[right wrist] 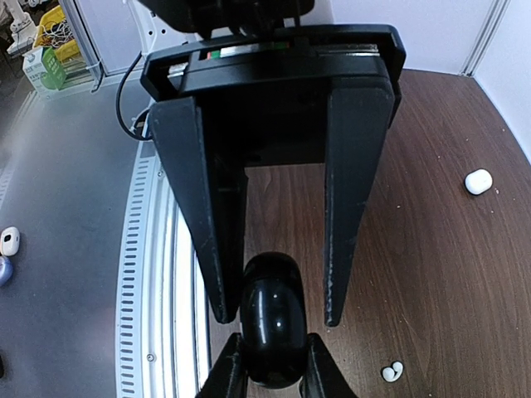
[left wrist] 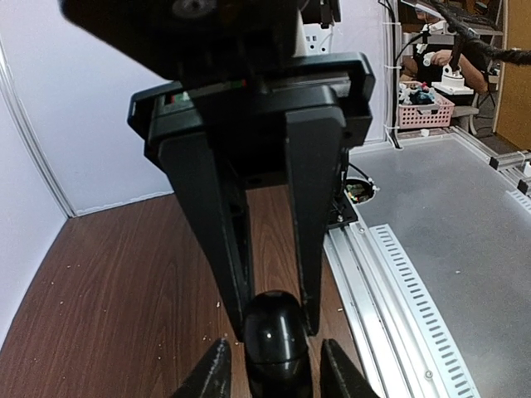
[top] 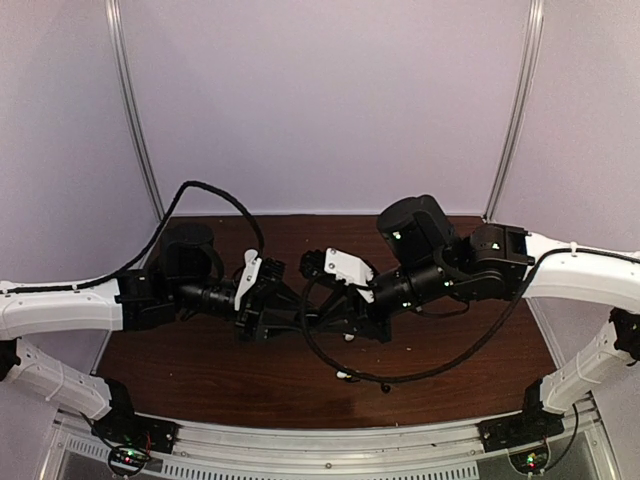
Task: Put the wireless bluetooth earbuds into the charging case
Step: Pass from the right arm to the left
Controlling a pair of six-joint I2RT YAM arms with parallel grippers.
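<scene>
Next, the left gripper takes the charging case's loose end [right wrist: 271, 270] first, so that the right gripper, which clamps the closed black charging case [right wrist: 274, 332], is left to open the charging case's lid.
Over the middle of the table, both arms meet nose to nose around a glossy black charging case [right wrist: 272, 327], held above the wood. My right gripper [right wrist: 274, 366] is shut on it, both fingertips pressed to its sides. My left gripper [left wrist: 276, 371] straddles the other end of the same black case [left wrist: 274, 336]. Its jaws stand a little apart from the case, with a gap showing on at least one side. The case looks closed. A tiny white earbud [right wrist: 392, 371] lies on the wood, also visible from above [top: 342, 376]. A black earbud can be made out on the wood near the front.
A white pebble-shaped case [right wrist: 478, 181] lies on the brown table [top: 200, 370]. A black cable [top: 440, 365] loops over the table's front. The metal rail [left wrist: 390, 274] runs along the near edge. Small white and bluish items [right wrist: 8, 240] lie on the grey floor beyond it.
</scene>
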